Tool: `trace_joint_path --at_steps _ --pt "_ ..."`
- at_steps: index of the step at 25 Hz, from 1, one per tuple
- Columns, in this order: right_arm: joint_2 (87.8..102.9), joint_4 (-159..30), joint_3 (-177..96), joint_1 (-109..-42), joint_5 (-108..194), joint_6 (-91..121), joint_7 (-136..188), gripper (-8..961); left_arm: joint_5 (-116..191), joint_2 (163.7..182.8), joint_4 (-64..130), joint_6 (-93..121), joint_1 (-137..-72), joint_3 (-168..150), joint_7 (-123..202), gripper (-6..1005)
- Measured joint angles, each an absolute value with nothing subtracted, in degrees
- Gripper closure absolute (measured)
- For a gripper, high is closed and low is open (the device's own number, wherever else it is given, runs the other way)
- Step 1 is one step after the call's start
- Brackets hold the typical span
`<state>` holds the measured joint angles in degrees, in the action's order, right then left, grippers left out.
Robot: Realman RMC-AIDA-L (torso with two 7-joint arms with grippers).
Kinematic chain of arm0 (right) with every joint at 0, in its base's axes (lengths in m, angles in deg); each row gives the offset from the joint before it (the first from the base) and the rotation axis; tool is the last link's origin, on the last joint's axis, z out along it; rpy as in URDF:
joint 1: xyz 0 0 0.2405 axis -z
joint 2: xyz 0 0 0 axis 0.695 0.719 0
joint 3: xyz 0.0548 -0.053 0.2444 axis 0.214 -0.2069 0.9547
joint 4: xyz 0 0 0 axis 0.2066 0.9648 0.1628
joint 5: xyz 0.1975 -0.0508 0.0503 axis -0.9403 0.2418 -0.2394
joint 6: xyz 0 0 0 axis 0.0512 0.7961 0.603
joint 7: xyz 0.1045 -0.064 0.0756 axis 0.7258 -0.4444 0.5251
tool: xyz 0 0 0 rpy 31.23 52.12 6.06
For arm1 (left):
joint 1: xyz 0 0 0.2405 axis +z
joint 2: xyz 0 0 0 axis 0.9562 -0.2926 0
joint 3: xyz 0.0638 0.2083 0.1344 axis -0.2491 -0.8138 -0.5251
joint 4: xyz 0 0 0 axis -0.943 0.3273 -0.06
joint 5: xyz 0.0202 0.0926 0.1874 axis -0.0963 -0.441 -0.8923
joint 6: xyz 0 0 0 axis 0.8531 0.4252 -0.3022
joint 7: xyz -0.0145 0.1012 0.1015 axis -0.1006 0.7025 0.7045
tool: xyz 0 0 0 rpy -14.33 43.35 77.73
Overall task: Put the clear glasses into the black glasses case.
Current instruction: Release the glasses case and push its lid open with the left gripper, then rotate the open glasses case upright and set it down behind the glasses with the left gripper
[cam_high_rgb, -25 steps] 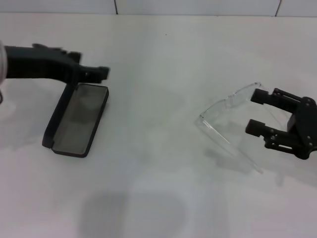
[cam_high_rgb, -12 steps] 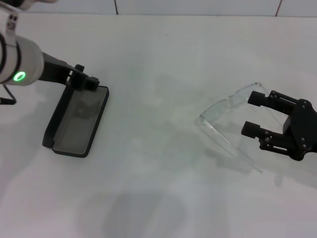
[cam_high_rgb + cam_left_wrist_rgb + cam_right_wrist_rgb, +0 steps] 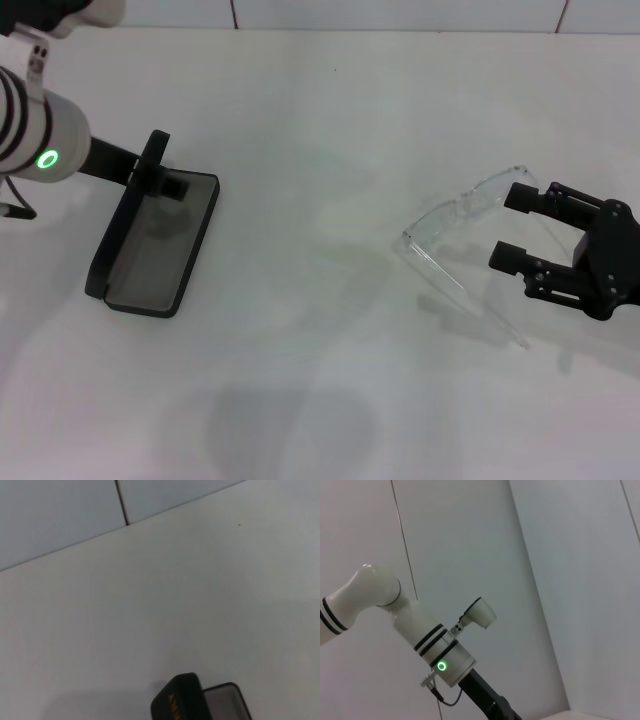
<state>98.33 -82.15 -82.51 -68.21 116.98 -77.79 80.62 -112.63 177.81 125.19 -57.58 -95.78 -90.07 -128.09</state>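
My left gripper should first turn the open black glasses case (image 3: 163, 245) and bring it near the glasses, because the case is lying crooked and a long way from the clear glasses.
The black glasses case (image 3: 165, 240) lies open at the left of the table, grey lining up, its lid (image 3: 112, 238) standing along the left side. My left gripper (image 3: 160, 172) hovers at the case's far end. The left wrist view shows the lid's corner with orange lettering (image 3: 178, 702) and a corner of the grey-lined tray. The clear glasses (image 3: 455, 215) rest on the table at the right, one long arm (image 3: 480, 305) running toward the front. My right gripper (image 3: 503, 227) is open just right of the lens, high above the table and clear of the glasses.
A white tabletop (image 3: 320, 380) stretches between the case and the glasses, with a tiled wall (image 3: 400, 12) behind it. The right wrist view shows only my left arm (image 3: 440, 652) with its green ring light against the wall.
My left arm has come down toward the case and turned, so its white forearm with the green light now shows. The case stays open. My right gripper and the glasses have hardly moved.
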Motion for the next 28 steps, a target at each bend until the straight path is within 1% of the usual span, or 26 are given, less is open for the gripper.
trace_joint_path --at_steps 8,14,19,26,28 --pt "98.42 -82.16 -82.68 -68.45 116.97 -77.15 80.62 205 -112.67 177.47 122.69 -57.63 -96.16 -89.18 -127.68 255" --pt "98.44 -82.16 -82.76 -68.47 116.98 -76.78 80.62 206 -112.76 176.75 120.45 -58.47 -96.95 -89.73 -127.39 259" --pt "98.43 -81.63 -82.71 -68.47 116.98 -76.68 80.62 206 -112.76 176.73 120.94 -58.63 -96.74 -89.88 -126.0 486" --pt "98.44 -81.45 -82.48 -68.35 116.98 -76.67 80.54 205 -112.89 177.1 120.84 -58.73 -96.57 -89.97 -124.65 695" --pt "98.43 -81.44 -82.4 -68.24 116.98 -76.72 80.54 205 -112.88 177.22 121.19 -58.81 -96.38 -89.99 -124.03 715"
